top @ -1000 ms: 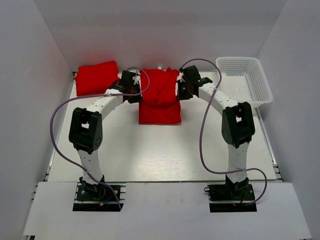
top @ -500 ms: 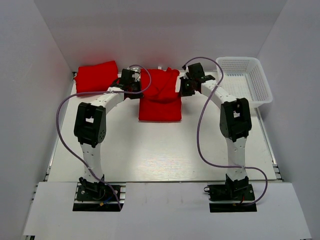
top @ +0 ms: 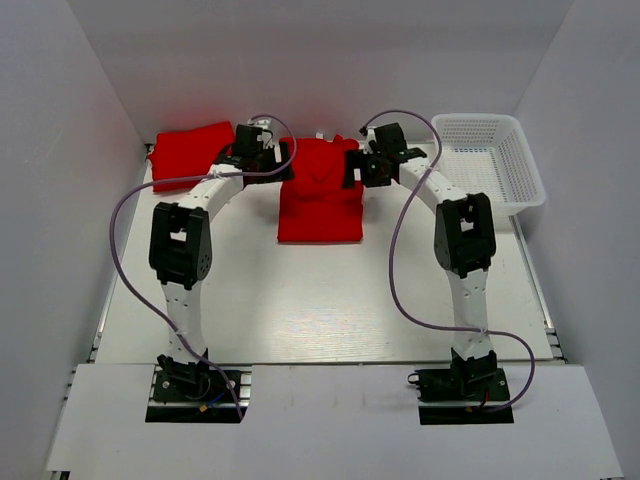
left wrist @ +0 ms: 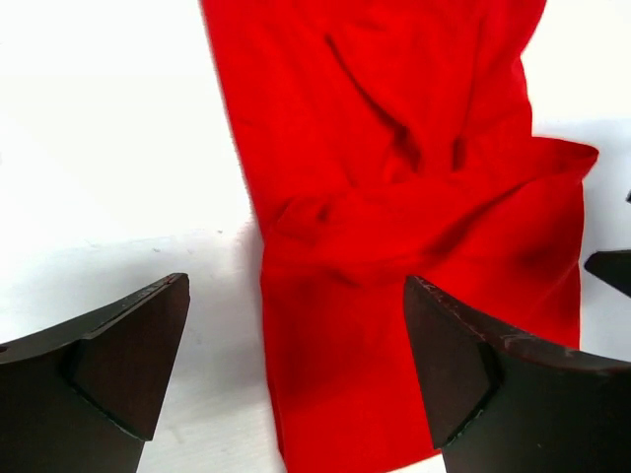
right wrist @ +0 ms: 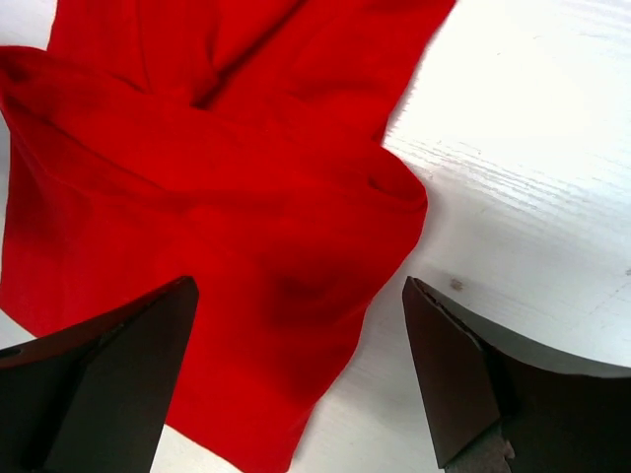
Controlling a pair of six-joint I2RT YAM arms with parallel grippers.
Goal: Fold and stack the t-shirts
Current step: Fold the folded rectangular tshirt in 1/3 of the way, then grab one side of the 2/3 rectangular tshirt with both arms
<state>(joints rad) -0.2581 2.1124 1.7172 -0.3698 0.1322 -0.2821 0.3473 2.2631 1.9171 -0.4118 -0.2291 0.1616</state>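
Observation:
The red t-shirt has a loose edge (top: 322, 194) that stops halfway across it, so its doubled near half (top: 320, 220) will fold over the rumpled far end when I lift that half.
A red t-shirt (top: 318, 205) lies folded in the middle of the table, its far end rumpled. My left gripper (top: 272, 158) hovers open at its far left corner. In the left wrist view the cloth (left wrist: 394, 197) lies flat under and between the spread fingers (left wrist: 128, 365), held by nothing. My right gripper (top: 357, 168) is open at the far right corner. The right wrist view shows the shirt's edge (right wrist: 197, 197) below the jaws and bare table to the right. A second red t-shirt (top: 190, 155) sits folded at the back left.
A white lattice basket (top: 525, 190) stands at the back right, beside the right arm. Purple cables loop from both arms. White walls close in the table on three sides.
Both grippers were shut on the middle t-shirt's sides; they carried the cloth toward the back and have now opened, leaving it lying on the table.

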